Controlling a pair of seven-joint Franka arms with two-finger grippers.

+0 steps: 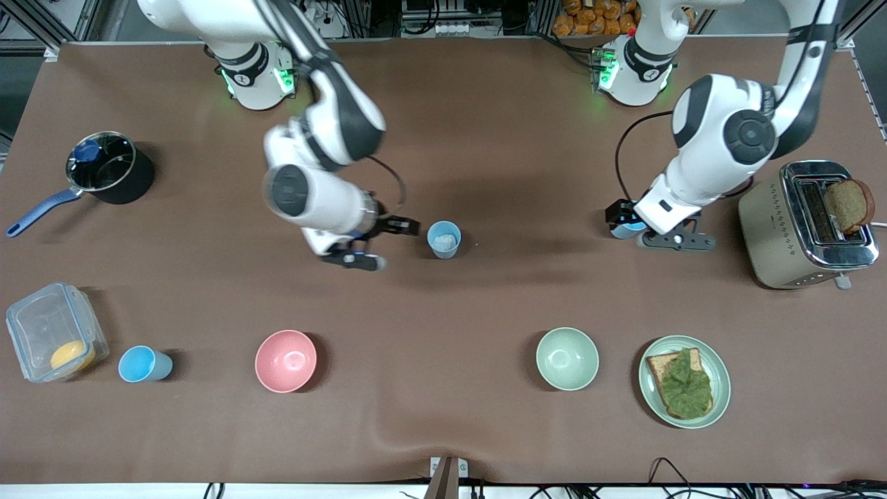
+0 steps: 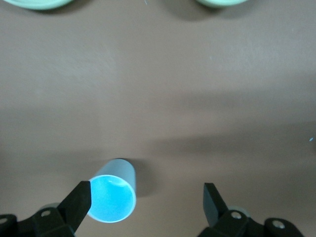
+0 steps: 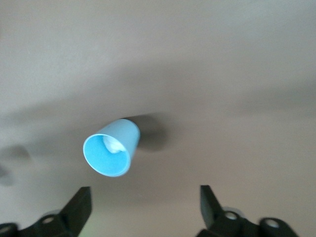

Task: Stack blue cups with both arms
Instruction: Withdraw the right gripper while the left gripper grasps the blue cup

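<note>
The middle blue cup narrows (image 1: pixel 445 251) toward its base, so my left gripper's cup (image 1: pixel 628 231) should sink partway in, its rim staying higher, when I lower it.
One blue cup (image 1: pixel 443 239) stands near the table's middle with a pale patch inside; in the right wrist view this cup (image 3: pixel 111 148) lies clear of the fingertips. My right gripper (image 1: pixel 384 244) (image 3: pixel 144 205) hangs open beside it, empty. A second blue cup (image 1: pixel 624 231) sits toward the left arm's end, partly hidden by my left gripper (image 1: pixel 648 229). In the left wrist view that cup (image 2: pixel 112 197) is between the open left gripper's (image 2: pixel 145 202) fingers, close against one finger (image 2: pixel 76 202). A third blue cup (image 1: pixel 144 364) stands near the front camera, at the right arm's end.
A pink bowl (image 1: pixel 285 360), a pale green bowl (image 1: pixel 567 358) and a plate with toast and lettuce (image 1: pixel 684 381) line the nearer side. A clear lidded box (image 1: pixel 52 333) sits beside the third cup. A dark pot (image 1: pixel 107 170) and a toaster (image 1: pixel 807 222) stand at the table's ends.
</note>
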